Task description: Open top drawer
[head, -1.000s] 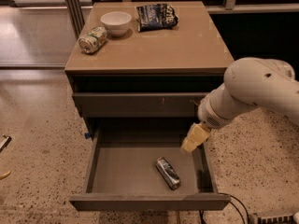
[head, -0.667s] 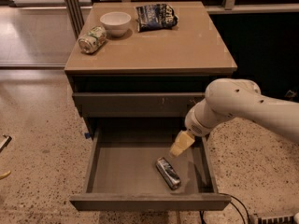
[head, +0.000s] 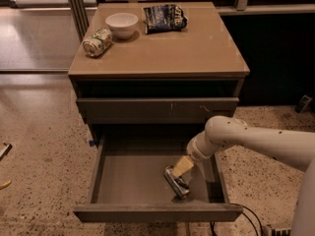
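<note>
My gripper is low over the silver can in the open lower drawer. I should lift clear first and then go to the top drawer's front.
The top drawer is a wide grey-brown panel with small whitish scuffs right of centre. It sits closed under the cabinet top. Below it a similar drawer is pulled far out. A silver can lies on its side inside that lower drawer. My gripper, with yellowish fingers, hangs low inside the open lower drawer, right over the can's upper end. My white arm reaches in from the right.
On the cabinet top stand a white bowl, a tipped green can and a dark chip bag. Speckled floor lies all around. A cable runs on the floor at the lower right.
My arm has swung left and down. The gripper went from above the right side of the open lower drawer down into it, onto the silver can.
</note>
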Controlling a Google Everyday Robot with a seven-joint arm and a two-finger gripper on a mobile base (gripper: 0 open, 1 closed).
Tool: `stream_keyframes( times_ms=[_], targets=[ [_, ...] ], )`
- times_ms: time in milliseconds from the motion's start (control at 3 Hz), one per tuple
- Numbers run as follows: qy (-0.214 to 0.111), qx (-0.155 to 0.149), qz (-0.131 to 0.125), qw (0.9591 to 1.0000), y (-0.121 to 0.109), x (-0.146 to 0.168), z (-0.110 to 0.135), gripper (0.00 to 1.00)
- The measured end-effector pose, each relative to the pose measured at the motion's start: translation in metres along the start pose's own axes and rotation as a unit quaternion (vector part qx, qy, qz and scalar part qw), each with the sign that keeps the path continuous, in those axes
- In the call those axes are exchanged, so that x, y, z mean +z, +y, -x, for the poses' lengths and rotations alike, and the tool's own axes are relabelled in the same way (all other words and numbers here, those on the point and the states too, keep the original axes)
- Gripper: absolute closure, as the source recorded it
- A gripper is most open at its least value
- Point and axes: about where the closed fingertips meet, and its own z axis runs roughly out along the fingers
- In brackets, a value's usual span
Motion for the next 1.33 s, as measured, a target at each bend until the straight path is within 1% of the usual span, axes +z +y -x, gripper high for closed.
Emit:
stream_keyframes(
  times_ms=[333, 667, 1000, 1333],
  targets=[
    [0.001, 0.027, 0.016, 0.9995, -0.002, 0.045, -0.025, 0.00],
    [0.001, 0.027, 0.016, 0.9995, -0.002, 0.045, -0.025, 0.00],
    [-0.004, 0.022, 0.028, 0.9994, -0.002, 0.047, -0.026, 0.00],
    [0.007, 0.005, 0.034, 0.9994, -0.019, 0.024, -0.024, 0.00]
  ],
)
